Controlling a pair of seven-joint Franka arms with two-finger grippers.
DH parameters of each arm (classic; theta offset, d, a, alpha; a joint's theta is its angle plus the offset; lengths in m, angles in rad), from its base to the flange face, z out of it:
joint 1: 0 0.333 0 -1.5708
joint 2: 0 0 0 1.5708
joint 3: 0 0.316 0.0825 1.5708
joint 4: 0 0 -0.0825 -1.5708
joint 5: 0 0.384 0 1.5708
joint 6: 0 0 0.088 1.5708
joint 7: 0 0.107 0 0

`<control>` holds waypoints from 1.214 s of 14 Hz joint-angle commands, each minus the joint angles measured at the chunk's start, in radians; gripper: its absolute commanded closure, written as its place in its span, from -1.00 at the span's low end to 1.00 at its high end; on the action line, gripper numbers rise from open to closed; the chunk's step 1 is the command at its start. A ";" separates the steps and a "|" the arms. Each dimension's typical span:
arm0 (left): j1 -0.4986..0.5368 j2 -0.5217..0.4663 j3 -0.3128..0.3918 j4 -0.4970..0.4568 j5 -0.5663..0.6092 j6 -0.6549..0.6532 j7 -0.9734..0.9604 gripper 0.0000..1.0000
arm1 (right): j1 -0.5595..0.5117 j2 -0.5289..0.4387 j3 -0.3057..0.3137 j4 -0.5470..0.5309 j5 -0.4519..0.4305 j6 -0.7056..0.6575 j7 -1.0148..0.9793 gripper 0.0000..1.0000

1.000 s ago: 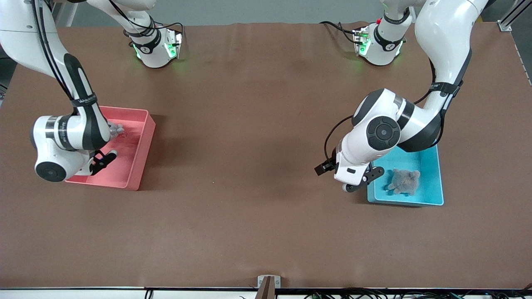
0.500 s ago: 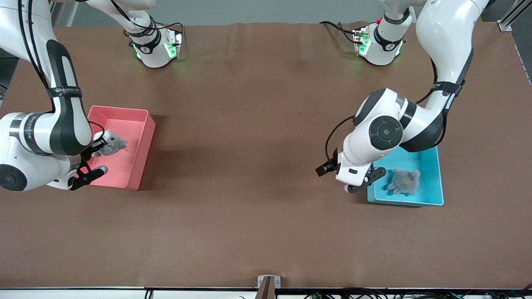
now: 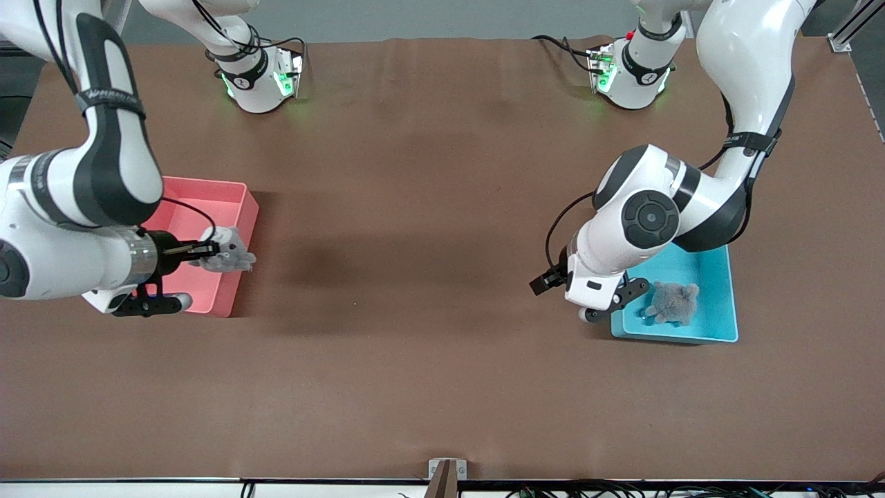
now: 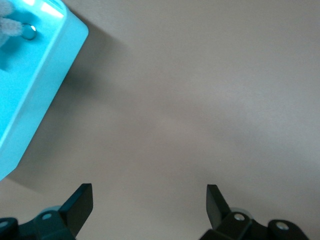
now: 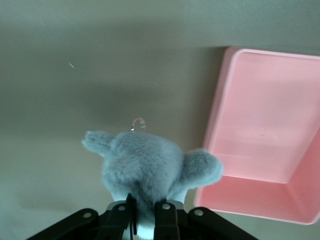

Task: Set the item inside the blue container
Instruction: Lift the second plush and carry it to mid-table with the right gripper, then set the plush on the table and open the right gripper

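Note:
My left gripper is open beside the blue container (image 3: 709,286), and my right gripper goes on carrying the grey plush toy to the table's free middle (image 3: 427,265) before it lets go of it there.
My right gripper (image 3: 207,254) is shut on a grey plush toy (image 3: 229,256), which it holds up in the air over the edge of the pink bin (image 3: 238,235). In the right wrist view the plush toy (image 5: 147,167) fills the space between the fingers (image 5: 167,220). The blue container (image 3: 712,325) sits at the left arm's end of the table with a second grey plush toy (image 3: 672,301) lying in it. My left gripper (image 3: 608,304) hangs open beside that container, over bare table, with nothing between its fingers (image 4: 80,202).
The pink bin (image 5: 265,135) looks empty in the right wrist view. A corner of the blue container (image 4: 35,85) shows in the left wrist view. Brown table (image 3: 429,228) stretches wide between the two bins.
My right gripper has lifted the grey plush toy out of the pink bin and swung it toward the bin's wall on the table's middle side. The left arm has barely shifted.

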 commanded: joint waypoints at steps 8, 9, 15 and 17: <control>0.003 -0.025 -0.002 -0.018 -0.006 -0.030 -0.009 -1.00 | 0.450 0.116 -0.010 -0.036 0.000 0.418 0.808 1.00; 0.003 -0.023 -0.002 -0.018 -0.006 -0.030 -0.009 -1.00 | 0.479 0.139 -0.008 -0.038 0.000 0.459 0.869 1.00; 0.001 -0.020 -0.002 -0.018 -0.006 -0.030 -0.009 -1.00 | 0.577 0.237 -0.010 -0.087 -0.002 0.643 1.020 0.99; 0.001 -0.020 -0.002 -0.018 -0.004 -0.030 -0.009 -1.00 | 0.585 0.264 -0.011 -0.090 -0.002 0.671 1.026 0.99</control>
